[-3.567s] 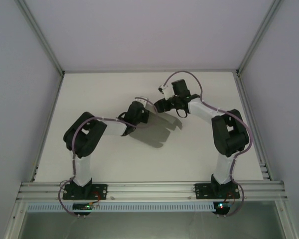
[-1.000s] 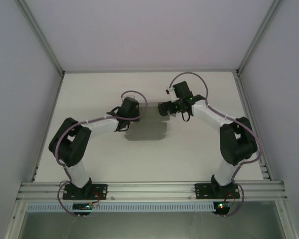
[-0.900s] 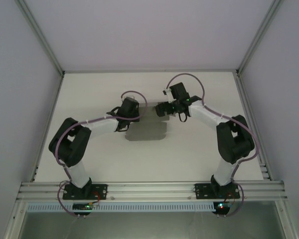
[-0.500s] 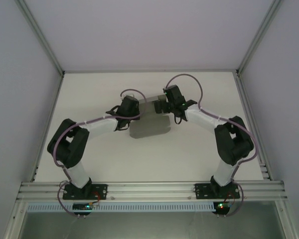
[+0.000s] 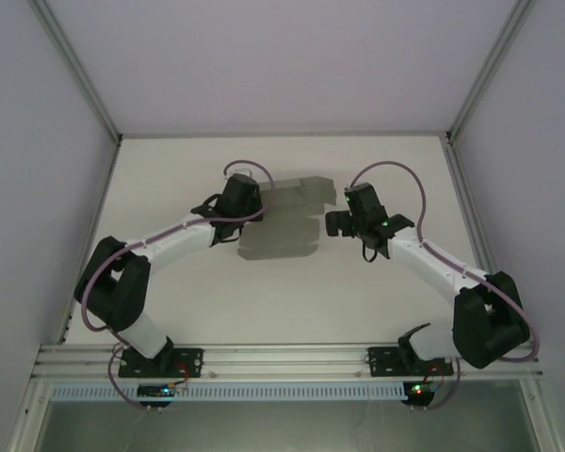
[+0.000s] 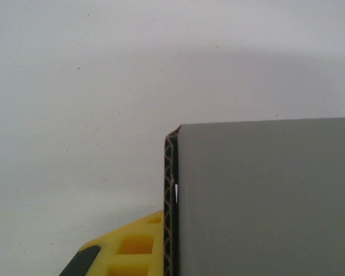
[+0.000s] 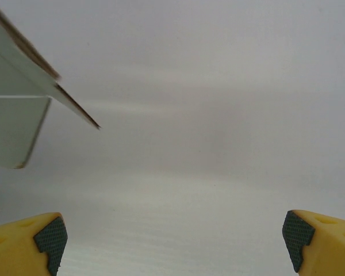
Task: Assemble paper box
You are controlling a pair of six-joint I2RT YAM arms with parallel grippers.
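Next, I back my right gripper away and use it to fold the paper box's side flap [image 5: 322, 190] in from its outer side [image 5: 335, 192], because the flap slants out beside that gripper.
The paper box [image 5: 298, 195] is a grey cardboard piece held above the table at mid-centre, with its open grey lid flap at the front. My left gripper [image 5: 252, 200] is shut on its left edge. In the left wrist view the grey panel [image 6: 264, 201] covers the lower right, its corrugated edge pressed against one yellow finger [image 6: 132, 250]; the other finger is hidden behind it. My right gripper [image 5: 332, 223] hangs just right of the box, apart from it. In the right wrist view the right gripper [image 7: 172, 241] is open with nothing between its fingers, and the box's flaps [image 7: 17, 86] show at upper left.
The white table [image 5: 377, 292] is walled in by pale panels and metal posts. An aluminium rail [image 5: 282, 358] runs along the near edge with both arm bases on it. Bare tabletop lies in front of the right fingers [image 7: 190, 144].
My right gripper has come off the box's far right side and drawn back rightward and nearer, standing open. The left arm has risen, still holding the box.
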